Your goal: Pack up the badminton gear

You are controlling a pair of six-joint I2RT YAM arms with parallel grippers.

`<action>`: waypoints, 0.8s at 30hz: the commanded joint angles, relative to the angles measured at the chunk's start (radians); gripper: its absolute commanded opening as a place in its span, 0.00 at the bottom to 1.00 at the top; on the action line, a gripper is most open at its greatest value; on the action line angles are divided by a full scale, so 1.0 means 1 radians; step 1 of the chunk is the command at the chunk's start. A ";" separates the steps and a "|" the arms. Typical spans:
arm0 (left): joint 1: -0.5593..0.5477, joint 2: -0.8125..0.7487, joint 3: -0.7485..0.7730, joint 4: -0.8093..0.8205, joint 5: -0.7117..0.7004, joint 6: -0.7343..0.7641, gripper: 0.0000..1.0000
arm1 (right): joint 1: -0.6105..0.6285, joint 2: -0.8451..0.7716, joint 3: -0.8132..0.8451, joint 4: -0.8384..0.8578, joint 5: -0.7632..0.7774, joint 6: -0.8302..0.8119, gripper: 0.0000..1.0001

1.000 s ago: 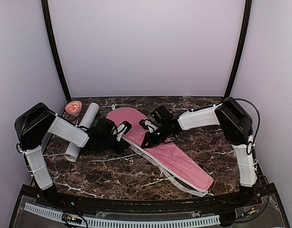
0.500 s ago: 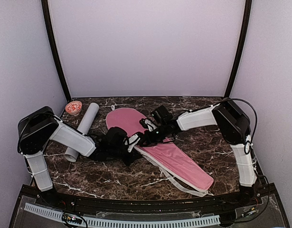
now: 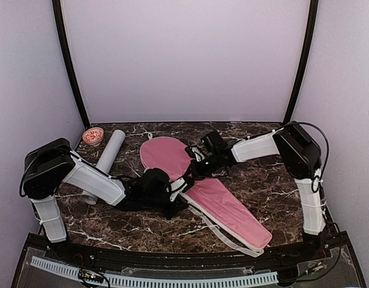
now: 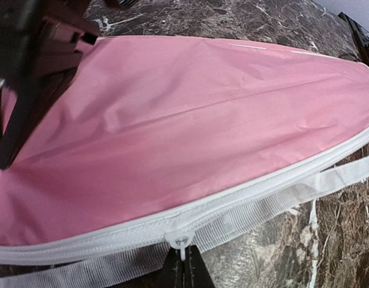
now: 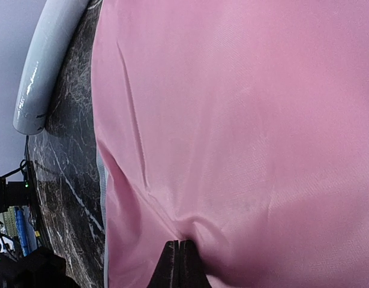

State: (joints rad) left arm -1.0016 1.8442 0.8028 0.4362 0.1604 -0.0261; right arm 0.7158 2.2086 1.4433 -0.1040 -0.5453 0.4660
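The zipper pull (image 4: 180, 233) is halfway along the slantwise cover's edge, so my left gripper should pull it to the narrow end (image 3: 262, 240) while my right gripper holds fabric.
The pink racket-shaped cover (image 3: 220, 201) lies slantwise on the marble table (image 3: 142, 225), wide end at the back. My left gripper (image 3: 179, 191) is shut on the cover's white zipper pull (image 4: 182, 247) at its near-left edge, with the white strap beside it. My right gripper (image 3: 193, 166) is shut on a pinch of the cover's pink fabric (image 5: 190, 231) near the wide end. The long white cardboard tube (image 3: 106, 157) lies at the back left and shows in the right wrist view (image 5: 46, 66). Rackets and shuttlecocks are out of view.
A small red-patterned round cap (image 3: 93, 136) sits in the back left corner next to the tube. The cover's white strap (image 3: 232, 240) trails along its front edge. Dark frame posts (image 3: 69, 66) stand at both back corners.
My left gripper has slid right and toward the front along the cover's edge with the zipper pull. The cover has shifted slightly right. My right gripper has moved a little right, holding the fabric.
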 commanded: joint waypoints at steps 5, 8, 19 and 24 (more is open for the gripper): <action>0.089 -0.061 -0.034 -0.029 -0.028 -0.030 0.00 | -0.101 -0.059 -0.075 -0.021 0.076 -0.029 0.02; 0.096 -0.063 -0.021 -0.052 -0.048 0.003 0.00 | -0.098 -0.093 -0.079 0.007 0.010 -0.043 0.05; 0.127 -0.022 0.012 -0.067 -0.048 0.026 0.00 | -0.009 -0.044 0.025 -0.007 -0.088 -0.071 0.09; 0.126 -0.039 0.003 -0.082 -0.007 0.029 0.00 | -0.003 0.057 0.079 -0.009 -0.078 -0.056 0.08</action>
State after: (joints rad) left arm -0.8806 1.8301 0.7982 0.3843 0.1230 -0.0101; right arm 0.7105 2.1777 1.4818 -0.1043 -0.6174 0.4156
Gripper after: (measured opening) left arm 0.008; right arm 0.087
